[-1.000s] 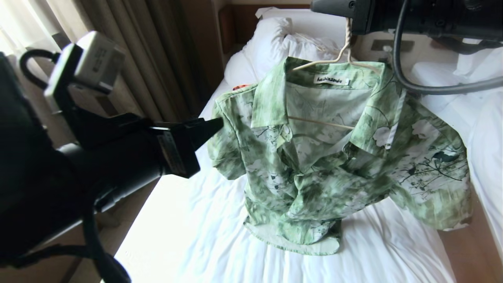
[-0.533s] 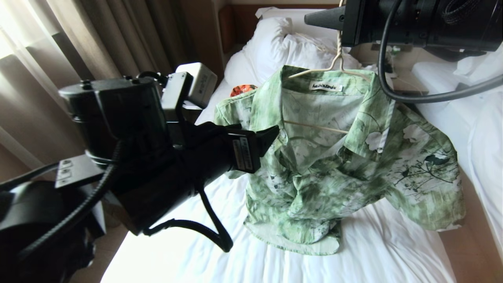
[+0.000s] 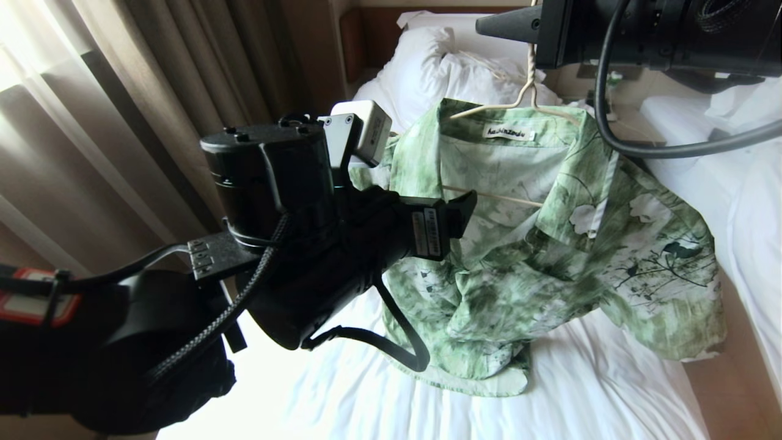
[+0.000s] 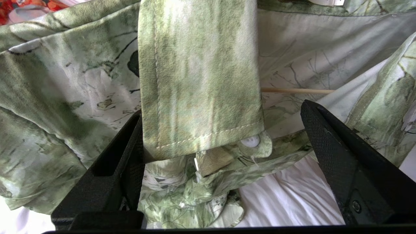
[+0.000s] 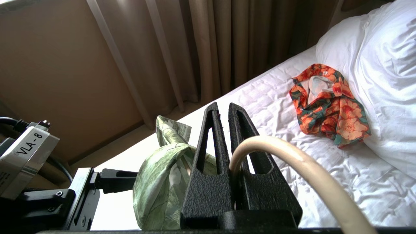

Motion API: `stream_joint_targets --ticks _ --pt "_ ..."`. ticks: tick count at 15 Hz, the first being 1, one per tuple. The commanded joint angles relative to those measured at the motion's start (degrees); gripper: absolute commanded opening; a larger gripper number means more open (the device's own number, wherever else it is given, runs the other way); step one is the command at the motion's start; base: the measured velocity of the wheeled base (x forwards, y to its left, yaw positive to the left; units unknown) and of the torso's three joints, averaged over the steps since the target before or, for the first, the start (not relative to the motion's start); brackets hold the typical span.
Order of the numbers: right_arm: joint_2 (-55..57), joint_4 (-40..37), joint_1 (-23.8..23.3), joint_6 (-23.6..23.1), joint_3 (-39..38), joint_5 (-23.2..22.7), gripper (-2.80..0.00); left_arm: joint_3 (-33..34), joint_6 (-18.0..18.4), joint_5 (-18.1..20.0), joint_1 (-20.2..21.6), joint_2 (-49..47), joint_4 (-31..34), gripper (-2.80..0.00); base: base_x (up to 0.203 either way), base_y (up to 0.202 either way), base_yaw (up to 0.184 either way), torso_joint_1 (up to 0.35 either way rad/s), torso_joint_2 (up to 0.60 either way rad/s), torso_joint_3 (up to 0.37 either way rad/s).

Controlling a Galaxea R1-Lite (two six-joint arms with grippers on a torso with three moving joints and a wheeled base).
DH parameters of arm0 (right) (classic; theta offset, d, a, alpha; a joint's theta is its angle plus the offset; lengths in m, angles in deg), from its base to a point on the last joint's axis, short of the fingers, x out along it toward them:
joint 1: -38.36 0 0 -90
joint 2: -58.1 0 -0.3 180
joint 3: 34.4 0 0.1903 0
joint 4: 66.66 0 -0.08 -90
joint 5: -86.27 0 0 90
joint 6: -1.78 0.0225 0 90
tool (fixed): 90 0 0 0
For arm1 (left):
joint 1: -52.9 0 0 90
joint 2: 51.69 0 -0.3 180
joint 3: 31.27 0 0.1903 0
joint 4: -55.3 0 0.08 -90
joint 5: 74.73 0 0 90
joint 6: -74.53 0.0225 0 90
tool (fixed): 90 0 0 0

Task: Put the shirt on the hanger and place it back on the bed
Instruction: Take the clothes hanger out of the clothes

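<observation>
The shirt's collar flap hangs loose over the hanger's bar, so the shirt's neckline will spread wide around the hanger when I pull the flap outward.
The green floral shirt hangs on the cream wire hanger, its hem bunched on the bed. At the top of the head view my right gripper is shut on the hanger's hook. My left gripper is at the shirt's left front, by the collar. In the left wrist view it stands open, a collar flap hanging loose between the wide-spread fingers. The hanger's bar shows behind the flap.
An orange floral garment lies on the bed by the white pillows. Brown curtains run along the bed's left side. A second white bed stands to the right, across a narrow floor gap.
My left gripper has moved right from the shirt's left sleeve to the collar front, and its jaws have spread wide. The right gripper still holds the hanger in about the same place.
</observation>
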Motion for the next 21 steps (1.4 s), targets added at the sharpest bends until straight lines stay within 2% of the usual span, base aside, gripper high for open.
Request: stream_joint_targets --ticks 1,2,7,8,10,12,16,21 --pt "-0.6 0.0 0.0 0.0 -0.4 -0.1 -2.80 -0.9 1.1 -0.9 -0.5 -1.3 -0.3 0.00 0.000 0.000 0.000 0.000 0.00 0.000" --pt "-1.3 0.1 0.0 0.0 -1.5 -0.1 -2.80 -1.3 2.0 -1.1 -0.5 -1.8 -0.7 -2.80 0.000 0.000 0.000 0.000 0.00 0.000" --pt "-2.6 0.0 -0.2 0.0 -2.8 -0.2 -2.80 -2.6 2.6 -1.5 0.5 -1.7 -1.9 -2.80 0.000 0.000 0.000 0.000 0.00 0.000" --pt "-2.8 0.2 -0.2 -0.1 -3.5 -0.1 -2.80 -2.2 3.7 -2.2 1.9 -0.7 -1.9 -2.80 0.000 0.000 0.000 0.000 0.00 0.000" --pt "-2.7 0.4 -0.8 -0.4 -4.3 0.1 -2.80 1.2 6.3 -5.9 4.9 3.5 -1.9 -2.80 0.000 0.000 0.000 0.000 0.00 0.000" --pt "-2.3 0.3 -1.8 -2.8 -4.5 0.1 -2.80 5.0 6.9 -6.6 8.9 9.1 -1.7 -2.80 0.000 0.000 0.000 0.000 0.00 0.000" --pt "-1.4 0.2 -2.2 -3.2 -4.7 0.3 -2.80 9.3 7.5 -4.5 19.6 12.8 -1.4 -2.80 0.000 0.000 0.000 0.000 0.00 0.000" --pt "0.7 0.4 -2.0 -3.9 -4.5 0.4 -2.80 9.6 7.3 -2.9 24.2 9.6 -1.6 -2.80 0.000 0.000 0.000 0.000 0.00 0.000"
